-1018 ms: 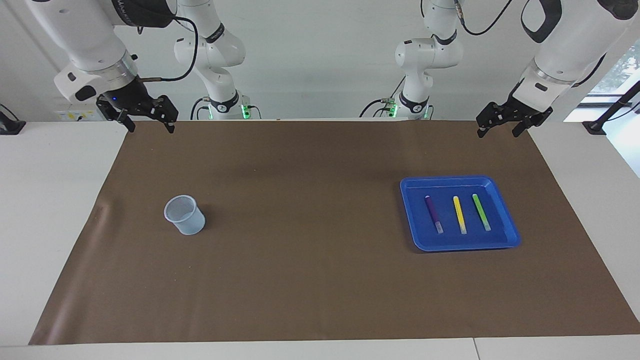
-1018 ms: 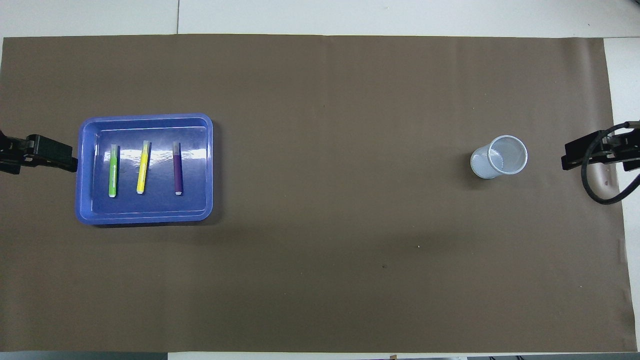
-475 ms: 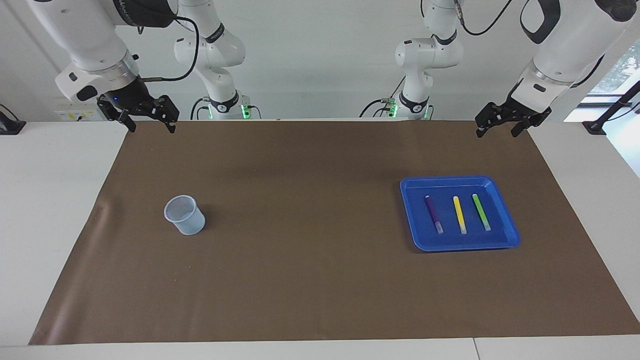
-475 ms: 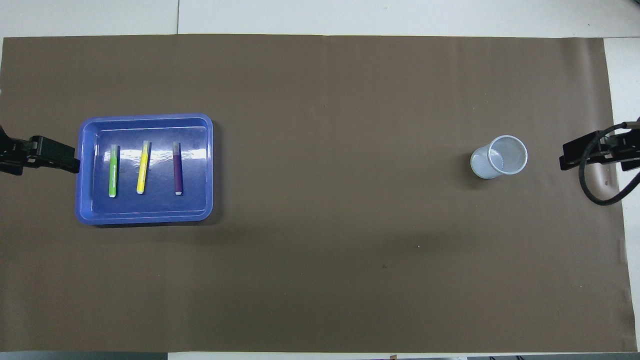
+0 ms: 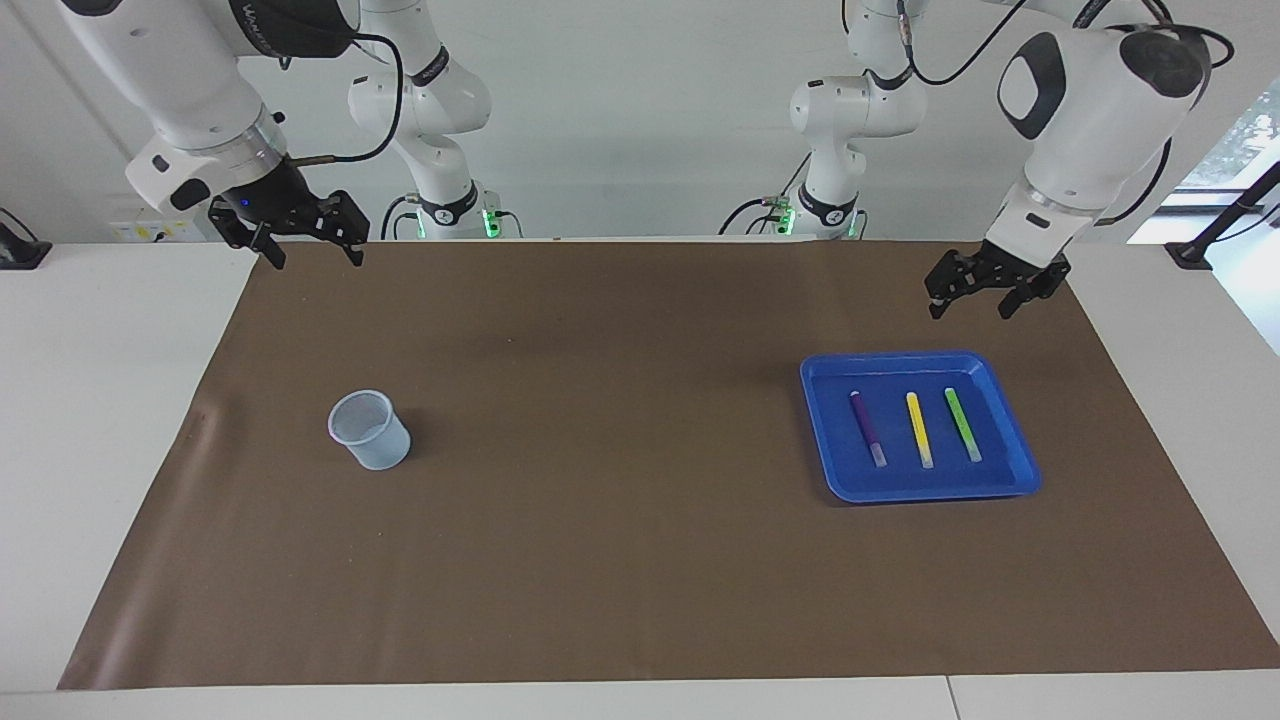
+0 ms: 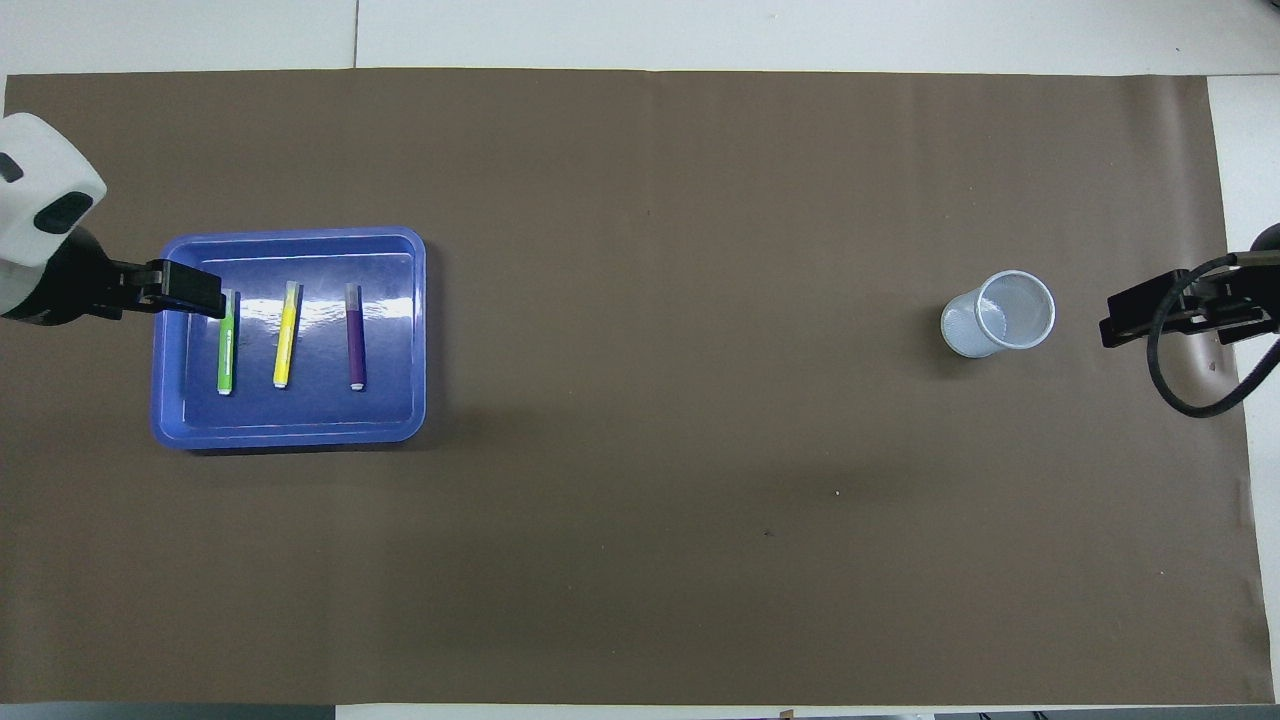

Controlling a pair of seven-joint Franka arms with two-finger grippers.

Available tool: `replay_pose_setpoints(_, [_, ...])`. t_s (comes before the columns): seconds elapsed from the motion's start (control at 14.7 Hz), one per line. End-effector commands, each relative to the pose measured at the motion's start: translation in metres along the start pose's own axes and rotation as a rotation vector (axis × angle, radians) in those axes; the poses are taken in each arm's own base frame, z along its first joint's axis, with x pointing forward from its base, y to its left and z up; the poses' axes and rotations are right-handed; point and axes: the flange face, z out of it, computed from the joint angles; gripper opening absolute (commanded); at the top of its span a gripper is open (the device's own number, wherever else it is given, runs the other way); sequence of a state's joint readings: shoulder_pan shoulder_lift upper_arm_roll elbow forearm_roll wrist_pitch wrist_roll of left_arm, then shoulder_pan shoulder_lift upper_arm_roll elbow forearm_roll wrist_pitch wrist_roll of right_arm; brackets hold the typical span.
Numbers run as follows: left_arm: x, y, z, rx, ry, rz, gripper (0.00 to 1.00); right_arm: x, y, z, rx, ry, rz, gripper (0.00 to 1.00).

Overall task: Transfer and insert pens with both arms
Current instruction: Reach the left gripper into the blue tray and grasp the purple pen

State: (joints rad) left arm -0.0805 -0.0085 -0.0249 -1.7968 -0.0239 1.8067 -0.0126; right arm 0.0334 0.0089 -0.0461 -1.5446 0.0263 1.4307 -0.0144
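My left gripper keeps heading, open, toward the purple pen's body (image 6: 355, 338) and closes there, since the purple pen (image 5: 869, 430) lies clear of the yellow pen and tray rim.
Three pens lie side by side in a blue tray (image 5: 900, 357): purple (image 5: 867, 428), yellow (image 5: 919, 429), light green (image 5: 963, 424). The overhead view shows the tray (image 6: 300, 235) with the green (image 6: 227, 342), yellow (image 6: 286, 335) and purple (image 6: 354, 336) pens. My left gripper (image 5: 969, 308) is open and empty, up in the air. In the overhead view it (image 6: 190, 298) is over the tray's rim beside the green pen, touching nothing. My right gripper (image 5: 315, 258) (image 6: 1130, 322) is open and empty, raised over the mat's edge at the right arm's end.
A pale translucent cup (image 5: 368, 430) (image 6: 1000, 313) stands upright on the brown mat (image 5: 620, 480) toward the right arm's end. Two smaller white arm bases with green lights (image 5: 450, 215) (image 5: 820, 210) stand at the robots' edge of the table.
My left gripper has come down and moved in from the mat's edge over the tray's rim. My right gripper has shifted slightly toward the cup. Pens, tray and cup have not moved.
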Motion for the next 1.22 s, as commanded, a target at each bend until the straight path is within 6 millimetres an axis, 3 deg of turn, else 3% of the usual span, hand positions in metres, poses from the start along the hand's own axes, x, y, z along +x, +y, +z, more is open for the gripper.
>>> replay_pose_setpoints(0.0, [0.007,0.017,0.052,0.018,0.015,0.025,1.0,-0.004,-0.003,-0.002,0.018,0.028,-0.028,1.0])
replay_pose_setpoints(0.34, [0.028,0.031,0.144,0.015,0.029,0.046,1.0,-0.003,-0.006,0.001,0.039,0.027,-0.035,1.0])
replay_pose_setpoints(0.88, [0.034,0.035,0.229,0.014,0.015,0.016,1.0,-0.013,-0.009,0.022,0.278,0.02,-0.007,1.0])
replay_pose_setpoints(0.95, [0.031,0.035,0.233,0.014,0.009,0.017,0.95,-0.013,-0.012,0.023,0.31,0.021,-0.001,1.0])
replay_pose_setpoints(1.02, [0.027,0.034,0.237,0.015,0.0,0.016,0.82,-0.014,-0.016,0.024,0.364,0.034,0.01,1.0])
replay_pose_setpoints(1.15, [0.023,0.036,0.239,0.016,-0.003,0.021,0.56,-0.024,-0.023,0.046,0.481,0.048,0.06,1.0])
